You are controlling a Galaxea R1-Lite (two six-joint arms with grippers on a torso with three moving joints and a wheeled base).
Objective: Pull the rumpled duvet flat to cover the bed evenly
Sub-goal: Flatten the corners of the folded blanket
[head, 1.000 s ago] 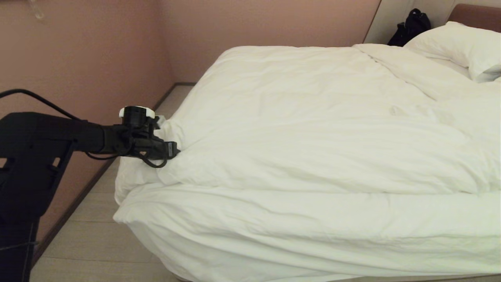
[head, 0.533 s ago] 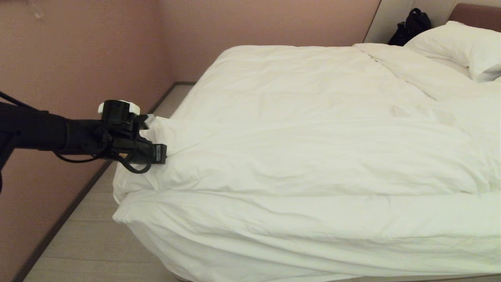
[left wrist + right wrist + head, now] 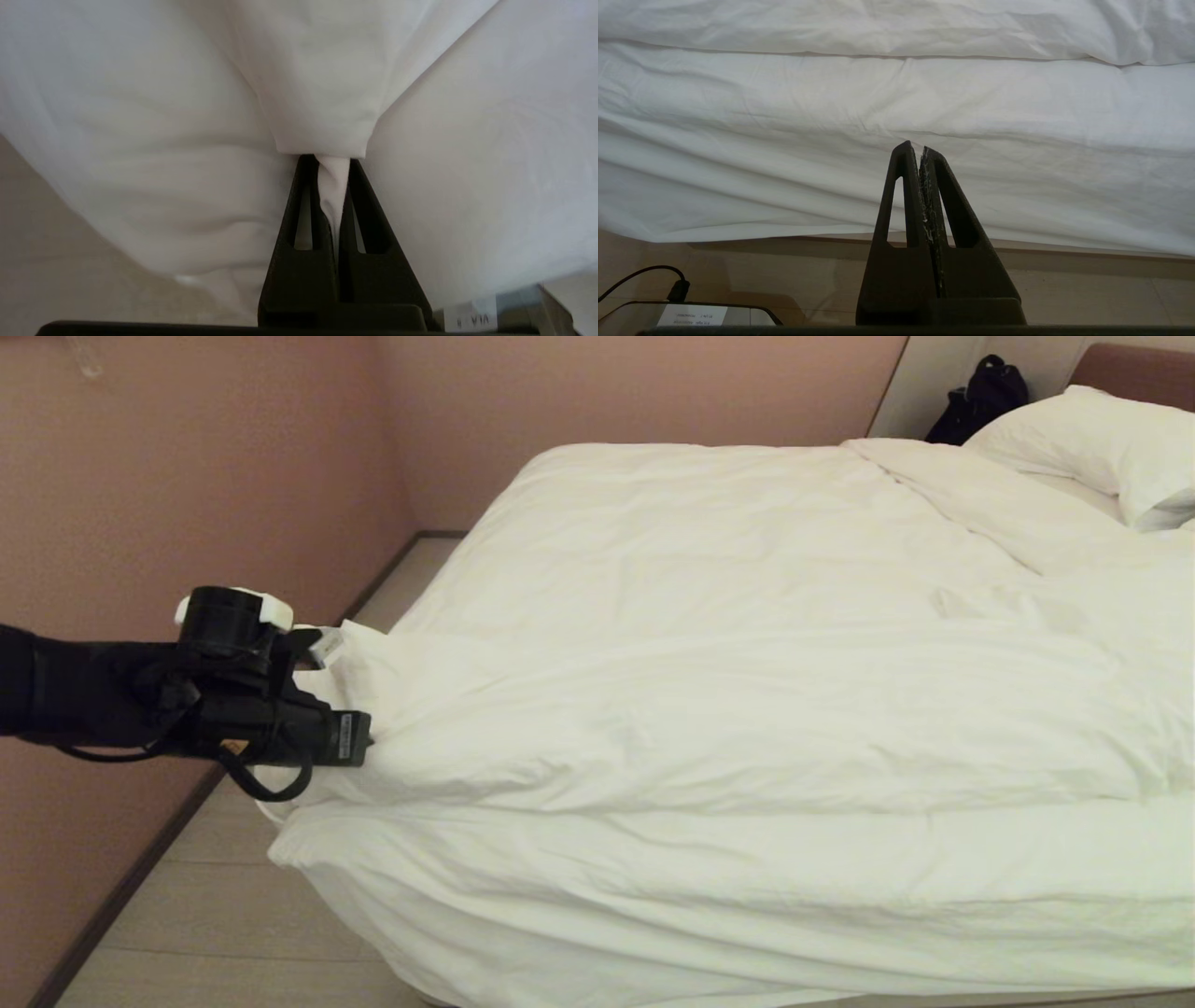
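The duvet's near edge [image 3: 420, 803] is just short of the hanging linen's corner [image 3: 291, 851], so my left gripper keeps pulling the pinched fold toward that corner and lets go there.
The white duvet [image 3: 747, 644] lies creased across the bed [image 3: 653, 915], its near edge short of the near long side, where white linen hangs down. My left gripper [image 3: 364, 739] reaches in from the left at the duvet's near-left corner. In the left wrist view that gripper [image 3: 332, 161] is shut on a pinched fold of the duvet [image 3: 327, 93], which fans out taut from the jaws. In its own wrist view my right gripper [image 3: 920, 149] is shut with nothing in it, low down, facing the bed's hanging side [image 3: 784, 140]. It is out of the head view.
Plump pillows [image 3: 1111, 448] lie at the far right by the brownish headboard [image 3: 1139, 373], with a black bag [image 3: 980, 392] behind them. A pink wall [image 3: 187, 476] runs close along the bed's left side, leaving a narrow strip of floor [image 3: 224, 896]. A cabled device [image 3: 691, 315] lies on the floor.
My left arm has drawn back to the left and slightly up, dragging the duvet's corner with it towards the bed's left edge. The fold there is stretched tighter.
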